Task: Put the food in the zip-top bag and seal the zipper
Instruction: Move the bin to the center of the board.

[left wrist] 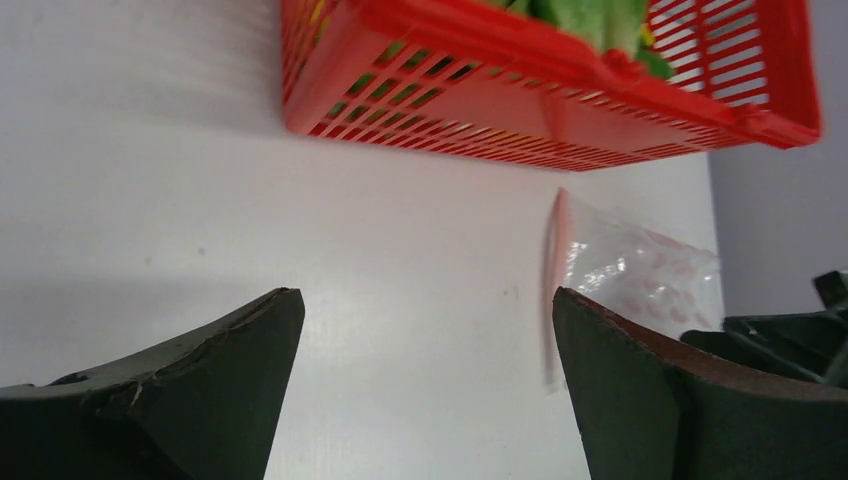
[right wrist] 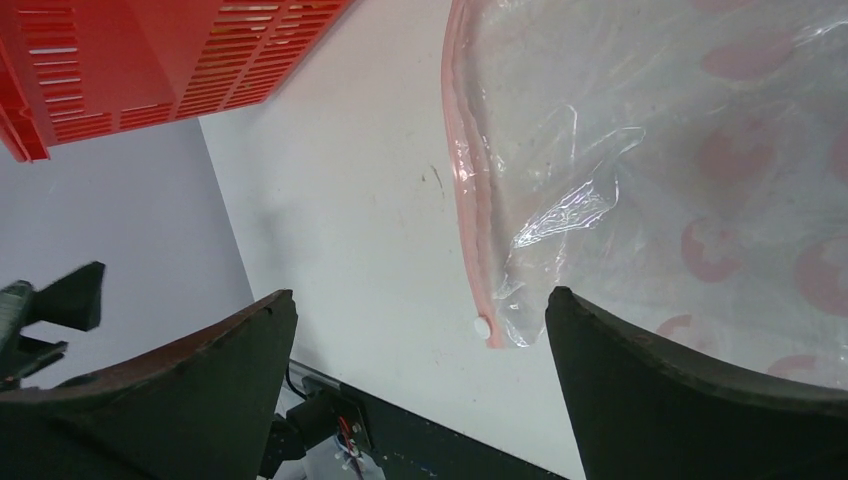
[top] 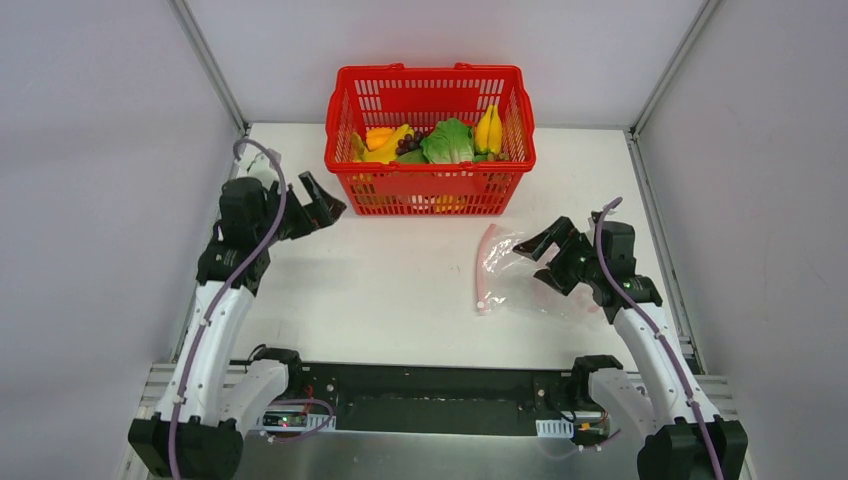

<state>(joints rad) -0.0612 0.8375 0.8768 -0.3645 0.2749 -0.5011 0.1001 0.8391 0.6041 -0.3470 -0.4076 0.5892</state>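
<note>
Next, my left gripper pulls the basket's rim [top: 336,167] closer and away from the bag, because the basket is far back with its corner [top: 499,212] next to the pink zipper.
The food lies in a red mesh basket [top: 430,190] at the back of the table: green lettuce [top: 447,141], yellow bananas [top: 487,128] and purple grapes [top: 407,143] show above the rim. The clear zip-top bag [top: 525,280] lies flat on the right, with its pink zipper [top: 484,268] facing left. My left gripper [top: 322,206] hovers open beside the basket's front left corner. My right gripper [top: 535,265] is open over the bag. In the right wrist view the zipper [right wrist: 465,180] ends between the open fingers of that gripper [right wrist: 420,300], and nothing is held. The left wrist view shows the left gripper [left wrist: 428,300] open over bare table.
Grey walls close in the table on the left, back and right. A black and metal rail [top: 430,400] with the arm bases runs along the near edge. The basket [left wrist: 560,90] stands just beyond the left gripper, with the bag [left wrist: 640,270] to its right.
</note>
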